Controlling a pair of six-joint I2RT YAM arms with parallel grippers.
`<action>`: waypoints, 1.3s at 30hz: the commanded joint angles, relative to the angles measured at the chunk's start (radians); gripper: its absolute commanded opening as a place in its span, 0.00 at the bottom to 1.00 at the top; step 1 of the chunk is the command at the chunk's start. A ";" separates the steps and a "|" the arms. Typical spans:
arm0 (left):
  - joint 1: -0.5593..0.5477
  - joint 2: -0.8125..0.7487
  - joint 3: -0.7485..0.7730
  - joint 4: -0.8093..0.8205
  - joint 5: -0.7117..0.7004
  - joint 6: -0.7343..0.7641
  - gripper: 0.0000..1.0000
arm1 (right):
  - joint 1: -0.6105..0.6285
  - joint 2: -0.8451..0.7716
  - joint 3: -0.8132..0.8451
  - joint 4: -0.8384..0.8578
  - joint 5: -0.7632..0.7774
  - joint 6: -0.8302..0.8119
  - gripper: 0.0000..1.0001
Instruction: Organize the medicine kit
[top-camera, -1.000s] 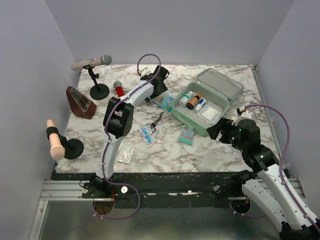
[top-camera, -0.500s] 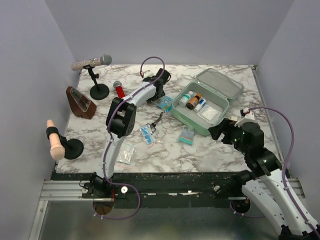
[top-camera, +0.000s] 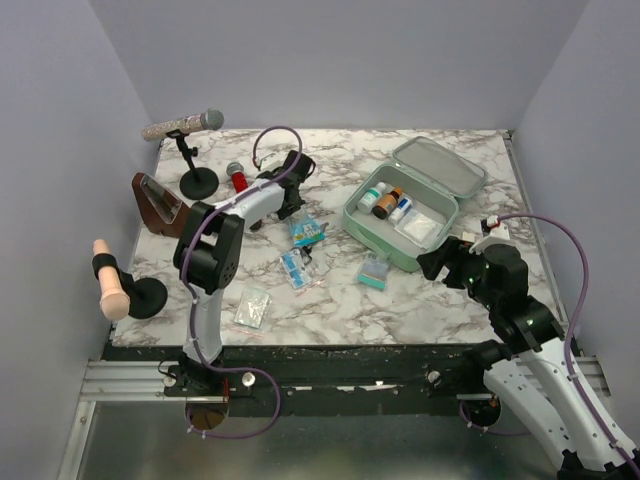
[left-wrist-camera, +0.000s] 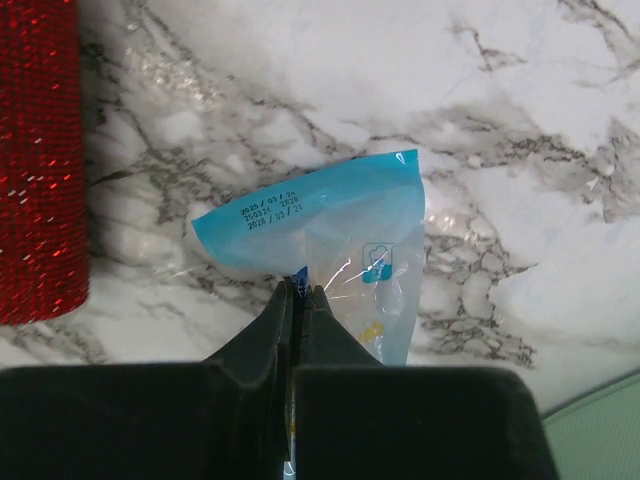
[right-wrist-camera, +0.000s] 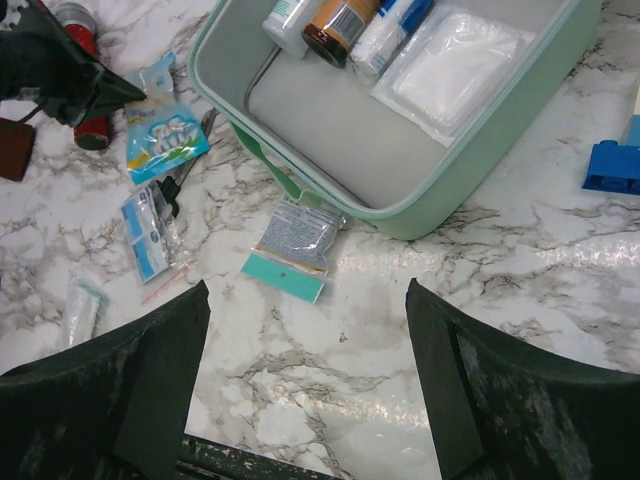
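The left gripper has the blue packet's top edge (left-wrist-camera: 315, 195) in its fingers, and the kit's bottom beside the bottles (top-camera: 376, 224) is free, so the robot should keep carrying the packet until it hangs inside.
The mint-green medicine kit (top-camera: 383, 246) lies open at the back right, lid (top-camera: 441, 165) folded back. Small bottles (top-camera: 386, 200) and a white pack (top-camera: 418, 226) lie inside. Its near wall (right-wrist-camera: 398, 214) fills the top of the right wrist view. My left gripper (top-camera: 293, 207) is shut on the edge of a blue packet (left-wrist-camera: 335, 215), which is held just above the marble (top-camera: 307, 229) left of the kit. The right wrist view shows that packet (right-wrist-camera: 165, 135) too. My right gripper (right-wrist-camera: 308, 305) hangs open over bare marble just in front of the kit, holding nothing.
A teal-edged packet (top-camera: 374, 270), a small blue-and-clear packet (top-camera: 294, 267) and a clear packet (top-camera: 251, 308) lie loose. A red microphone (left-wrist-camera: 40, 150) lies beside the left gripper. A microphone stand (top-camera: 198, 182), a brown metronome (top-camera: 157, 205) and a peach handle (top-camera: 108, 281) line the left side.
The left gripper has shut on the blue packet and drawn it left, away from the kit, as the arm swung left. The right arm has hardly moved.
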 joint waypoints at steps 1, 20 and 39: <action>0.007 -0.193 -0.121 0.072 0.085 -0.002 0.00 | 0.002 -0.011 0.008 -0.016 0.008 -0.002 0.88; -0.300 -0.221 -0.008 0.221 0.124 -0.313 0.06 | 0.002 -0.051 0.011 -0.055 0.006 0.018 0.87; -0.365 -0.031 0.109 0.170 0.039 -0.401 0.30 | 0.002 -0.073 0.011 -0.070 -0.003 0.029 0.87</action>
